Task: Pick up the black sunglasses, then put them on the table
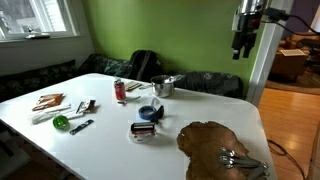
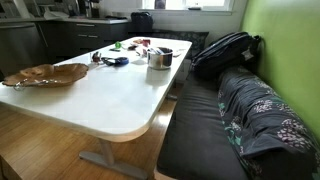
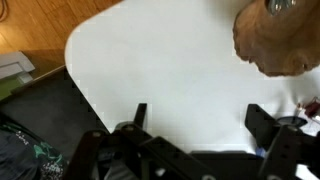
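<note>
My gripper is open but still high and well to the right of the black sunglasses resting against the round blue object (image 1: 157, 106), so it should now move left and ahead toward their dark frame (image 1: 147, 113) until its open fingers straddle it.
The black sunglasses (image 1: 240, 158) appear to be the dark, thin-framed thing resting against the roll of blue tape on the white table (image 1: 120, 145). The wrist view shows only a small part of the metal utensils at the brown wooden slab's top edge. My gripper (image 1: 243, 45) hangs high above the table's far right side, well away from the sunglasses. In the wrist view its jaws (image 3: 200, 120) are wide apart and empty over bare white tabletop (image 3: 170, 60). The gripper is out of view in the exterior view with the slab (image 2: 45, 73) at the left.
A steel pot (image 1: 162, 86), a red can (image 1: 119, 90), a roll of blue tape (image 1: 150, 112), a dark item (image 1: 143, 128), a green item (image 1: 61, 122) and small tools lie across the table. A dark bench with a backpack (image 2: 225, 52) runs along the green wall.
</note>
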